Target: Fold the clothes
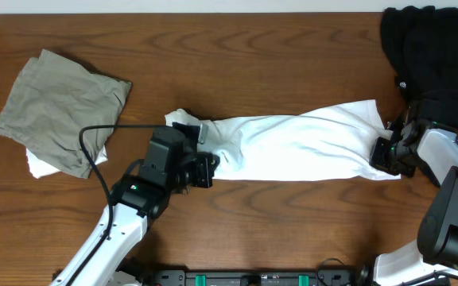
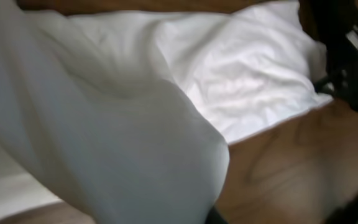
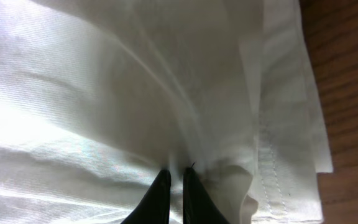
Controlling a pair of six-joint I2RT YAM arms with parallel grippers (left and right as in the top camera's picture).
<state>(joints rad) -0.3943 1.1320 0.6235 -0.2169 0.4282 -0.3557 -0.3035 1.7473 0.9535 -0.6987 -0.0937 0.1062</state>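
The white T-shirt's end (image 1: 227,152) at my left gripper bunches inward, so my left gripper should draw it toward the olive-grey garment (image 1: 71,115) while my right gripper anchors the hem.
The white T-shirt (image 1: 300,147) lies stretched into a long band across the middle of the table. My left gripper (image 1: 205,169) is at its left end, shut on a fold of the white T-shirt; the cloth (image 2: 123,143) drapes over the jaws and hides them in the left wrist view. My right gripper (image 1: 384,155) is at the shirt's right end, its two black fingers (image 3: 176,177) pinched together on the white T-shirt (image 3: 104,93) near the stitched hem (image 3: 272,162). No print shows.
A folded olive-grey garment (image 1: 62,107) lies on a white one at the far left. A black garment (image 1: 428,56) is heaped at the far right corner, close to the right arm. Bare wooden table (image 1: 293,230) lies in front of the shirt.
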